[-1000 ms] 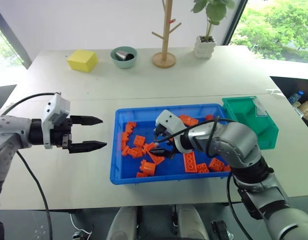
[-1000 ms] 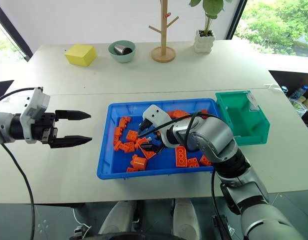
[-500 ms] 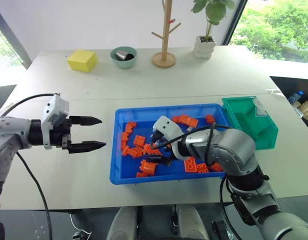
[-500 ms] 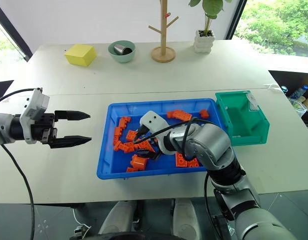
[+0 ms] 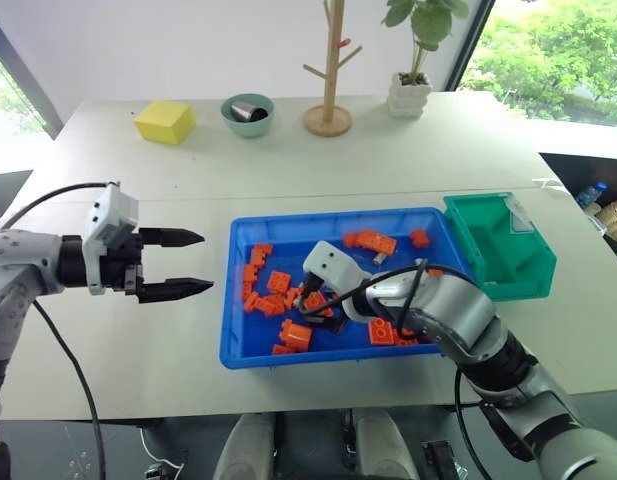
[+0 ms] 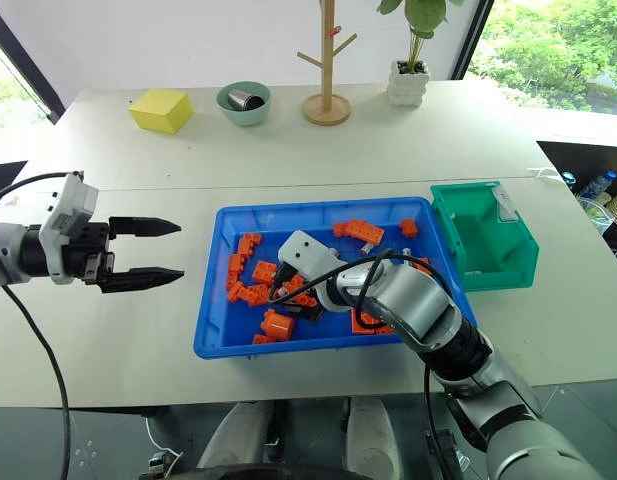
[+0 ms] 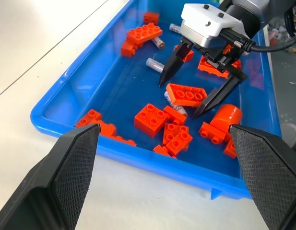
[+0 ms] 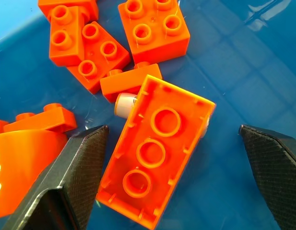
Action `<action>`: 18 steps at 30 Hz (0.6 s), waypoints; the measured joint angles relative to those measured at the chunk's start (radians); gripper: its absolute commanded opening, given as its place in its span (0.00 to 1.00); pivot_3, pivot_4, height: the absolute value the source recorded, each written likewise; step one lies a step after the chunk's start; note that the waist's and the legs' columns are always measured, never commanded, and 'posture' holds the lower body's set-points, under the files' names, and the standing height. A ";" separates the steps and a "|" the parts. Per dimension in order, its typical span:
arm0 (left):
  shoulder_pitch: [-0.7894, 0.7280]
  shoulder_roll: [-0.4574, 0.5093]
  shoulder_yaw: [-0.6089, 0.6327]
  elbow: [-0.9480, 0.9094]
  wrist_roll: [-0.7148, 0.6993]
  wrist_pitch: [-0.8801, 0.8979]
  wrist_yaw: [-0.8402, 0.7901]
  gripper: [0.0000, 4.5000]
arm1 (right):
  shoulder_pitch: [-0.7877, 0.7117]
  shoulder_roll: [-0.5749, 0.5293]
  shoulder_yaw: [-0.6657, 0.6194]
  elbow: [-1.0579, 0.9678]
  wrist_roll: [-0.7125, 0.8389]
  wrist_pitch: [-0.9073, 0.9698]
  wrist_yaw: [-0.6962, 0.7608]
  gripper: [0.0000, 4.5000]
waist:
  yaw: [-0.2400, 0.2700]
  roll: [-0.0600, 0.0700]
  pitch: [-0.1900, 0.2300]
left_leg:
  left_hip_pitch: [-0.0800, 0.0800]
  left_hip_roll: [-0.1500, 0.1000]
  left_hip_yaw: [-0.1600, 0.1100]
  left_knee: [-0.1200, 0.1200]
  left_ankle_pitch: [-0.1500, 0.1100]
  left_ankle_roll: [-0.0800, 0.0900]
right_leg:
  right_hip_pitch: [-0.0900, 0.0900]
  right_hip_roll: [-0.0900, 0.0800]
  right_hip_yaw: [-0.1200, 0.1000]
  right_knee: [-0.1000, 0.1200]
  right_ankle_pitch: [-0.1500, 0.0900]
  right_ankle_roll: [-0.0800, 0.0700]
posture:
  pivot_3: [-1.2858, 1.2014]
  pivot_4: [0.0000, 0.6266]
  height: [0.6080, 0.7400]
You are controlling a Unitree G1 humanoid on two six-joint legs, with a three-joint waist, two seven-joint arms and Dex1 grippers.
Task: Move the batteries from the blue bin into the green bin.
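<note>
An upturned orange brick lies over the battery's body (image 8: 124, 105). I should first use my right gripper to move that brick (image 8: 155, 152) to one side within the blue bin, and then take the battery with it.
The blue bin (image 5: 326, 356) holds orange bricks and batteries. My right gripper (image 7: 187, 93) reaches down into the bin's front left part, open. Its fingers stand on either side of an upturned orange brick (image 8: 157, 153). A battery (image 8: 123, 104) lies under that brick with its silver end poking out. Another battery (image 7: 155, 64) lies loose on the blue floor just past the gripper, and one more (image 7: 159, 43) rests by a long brick. The green bin (image 5: 503, 245) stands against the blue bin's right end. My left gripper (image 5: 203, 263) hovers open over the table left of the blue bin.
Loose orange bricks (image 5: 273, 290) crowd the bin's left side and middle. At the back of the table stand a yellow block (image 5: 165, 120), a pale-green bowl holding a metal cup (image 5: 248, 112), a wooden branch stand (image 5: 330, 115) and a potted plant (image 5: 412, 92).
My right gripper has sunk lower and shifted toward the bin's front left, onto the upturned brick, with its fingers slightly narrower. The left arm has stayed still.
</note>
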 measured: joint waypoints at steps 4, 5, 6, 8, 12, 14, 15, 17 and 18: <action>-0.019 -0.001 -0.002 0.007 0.001 0.000 0.005 1.00 | -0.001 -0.009 0.003 -0.004 -0.011 -0.003 0.011 0.36 | 0.001 0.000 0.000 | 0.000 0.000 0.000 0.000 0.000 0.000 | 0.000 0.000 0.000 0.000 0.000 0.000 | 0.52 0.24 0.71; -0.022 -0.002 -0.003 0.009 0.003 0.000 0.005 1.00 | -0.001 -0.014 0.002 -0.005 -0.011 -0.002 0.016 0.36 | 0.001 0.000 0.000 | 0.000 0.000 0.000 0.000 0.000 0.000 | 0.000 0.000 0.000 0.000 0.000 0.000 | 0.52 0.24 0.71; -0.024 -0.002 -0.005 0.012 0.006 0.000 0.005 1.00 | -0.002 -0.017 0.002 -0.006 -0.011 -0.001 0.021 0.36 | 0.001 0.000 0.000 | 0.000 0.000 0.000 0.000 0.000 0.000 | 0.000 0.000 0.000 0.000 0.000 0.000 | 0.52 0.24 0.71; -0.034 -0.006 -0.012 0.020 0.013 0.000 0.005 1.00 | -0.011 -0.031 0.003 -0.006 -0.010 0.000 0.040 0.36 | 0.002 0.000 0.000 | 0.000 0.000 0.000 0.000 0.000 0.000 | 0.000 0.000 0.000 0.000 0.000 0.000 | 0.52 0.24 0.71; -0.043 -0.015 -0.028 0.033 0.017 -0.001 0.005 1.00 | -0.077 -0.083 0.006 0.036 -0.019 -0.021 0.092 0.36 | 0.001 0.000 0.000 | 0.000 0.000 0.000 0.000 0.000 0.000 | 0.000 0.000 0.000 0.000 0.000 0.000 | 0.52 0.24 0.71; -0.050 -0.020 -0.034 0.034 0.017 -0.001 0.007 1.00 | -0.130 -0.081 0.007 0.097 -0.038 -0.070 0.114 0.36 | -0.003 0.000 0.000 | 0.000 0.000 0.000 0.000 0.000 0.000 | -0.001 0.000 0.000 0.000 0.000 0.000 | 0.52 0.24 0.71; -0.057 -0.024 -0.035 0.034 0.017 -0.002 0.007 1.00 | -0.155 -0.080 0.008 0.136 -0.054 -0.104 0.122 0.36 | -0.004 0.000 0.000 | 0.000 0.000 0.000 0.000 0.000 0.000 | -0.001 0.001 0.000 0.000 0.000 0.000 | 0.52 0.24 0.71; -0.065 -0.027 -0.037 0.034 0.017 -0.002 0.011 1.00 | -0.212 -0.060 0.012 0.253 -0.093 -0.193 0.144 0.36 | -0.005 0.000 0.000 | 0.000 0.000 0.000 0.000 0.000 0.000 | -0.001 0.001 0.000 0.000 0.000 0.000 | 0.52 0.24 0.71; -0.066 -0.031 -0.038 0.034 0.017 -0.002 0.013 1.00 | -0.232 -0.039 0.011 0.310 -0.110 -0.233 0.152 0.36 | -0.005 0.000 0.000 | 0.000 0.000 0.000 0.000 0.000 0.000 | -0.001 0.001 0.000 0.000 0.000 0.000 | 0.52 0.24 0.71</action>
